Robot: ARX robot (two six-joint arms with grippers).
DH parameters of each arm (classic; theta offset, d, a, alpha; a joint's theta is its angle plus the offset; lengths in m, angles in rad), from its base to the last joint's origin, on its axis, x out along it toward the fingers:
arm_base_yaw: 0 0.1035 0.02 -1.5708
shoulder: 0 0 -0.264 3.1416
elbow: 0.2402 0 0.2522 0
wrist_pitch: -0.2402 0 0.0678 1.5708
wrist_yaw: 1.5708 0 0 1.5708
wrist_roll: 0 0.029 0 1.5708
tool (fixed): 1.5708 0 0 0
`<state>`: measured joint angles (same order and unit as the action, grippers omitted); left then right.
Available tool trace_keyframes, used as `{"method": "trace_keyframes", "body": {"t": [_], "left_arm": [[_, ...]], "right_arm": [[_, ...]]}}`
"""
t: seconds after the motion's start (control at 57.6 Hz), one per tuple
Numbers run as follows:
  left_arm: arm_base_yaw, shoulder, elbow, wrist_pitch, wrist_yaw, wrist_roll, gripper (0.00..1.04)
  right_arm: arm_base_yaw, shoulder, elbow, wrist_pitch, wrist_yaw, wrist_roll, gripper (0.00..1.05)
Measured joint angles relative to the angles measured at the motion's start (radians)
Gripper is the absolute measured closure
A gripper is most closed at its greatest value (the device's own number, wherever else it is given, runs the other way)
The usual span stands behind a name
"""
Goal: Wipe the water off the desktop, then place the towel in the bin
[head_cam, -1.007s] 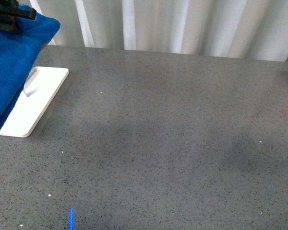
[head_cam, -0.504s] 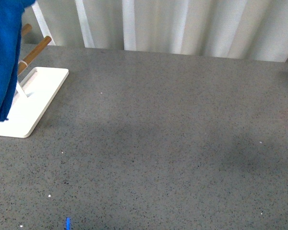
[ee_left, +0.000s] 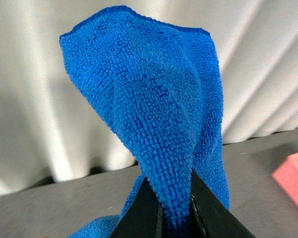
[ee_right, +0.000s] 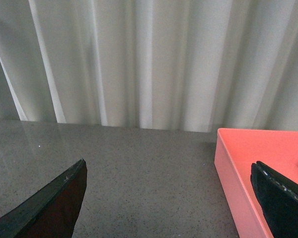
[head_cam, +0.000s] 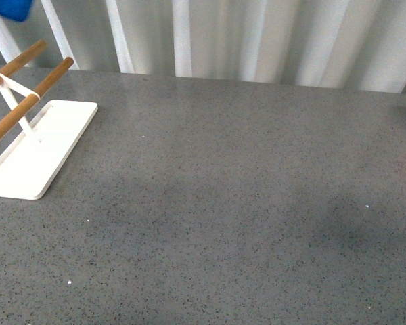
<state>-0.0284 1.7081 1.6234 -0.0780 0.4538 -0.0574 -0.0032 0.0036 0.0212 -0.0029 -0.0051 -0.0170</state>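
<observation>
Loose folds (ee_left: 206,84) spread from the pinched blue towel (ee_left: 151,111), so I expect the towel to sag into a crumpled heap inside the bin when I put it there.
My left gripper (ee_left: 175,210) is shut on the bright blue towel (ee_left: 156,124), which stands up from between its black jaws and hangs down behind them. In the front view only a corner of the towel (head_cam: 10,8) shows at the top left, high above the rack; the gripper itself is out of that view. The dark grey speckled desktop (head_cam: 243,196) fills the front view; I cannot make out any water on it. My right gripper (ee_right: 171,198) is open and empty above the desktop, beside the pink bin (ee_right: 253,163).
A white tray base (head_cam: 37,149) with two wooden rails (head_cam: 27,84) stands at the desktop's left. A white pleated curtain (head_cam: 257,34) runs along the back edge. A pink corner of the bin (ee_left: 294,176) shows in the left wrist view.
The towel has been lifted up off the wooden rack and nearly out of the front view's top left. The rails, hidden before, now show bare.
</observation>
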Motion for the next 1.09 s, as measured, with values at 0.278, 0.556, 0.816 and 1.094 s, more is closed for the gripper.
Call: {"method": "trace_keyframes", "body": {"t": [0.278,0.556,0.816,1.094], "left_arm": [[-0.211,0.003,-0.235,0.260,0.020,-0.026,1.00],[-0.308,0.135,-0.464,0.561,0.018,-0.074,1.00],[-0.333,0.185,-0.572,0.879,0.130,-0.241,1.00],[-0.373,0.237,-0.589,0.972,0.122,-0.315,1.00]], "right_arm": [[0.000,0.000,0.000,0.000,0.000,0.000,0.07],[0.000,0.000,0.000,0.000,0.000,0.000,0.07],[0.000,0.000,0.000,0.000,0.000,0.000,0.07],[-0.078,0.134,0.098,-0.241,-0.227,-0.059,0.07]]}}
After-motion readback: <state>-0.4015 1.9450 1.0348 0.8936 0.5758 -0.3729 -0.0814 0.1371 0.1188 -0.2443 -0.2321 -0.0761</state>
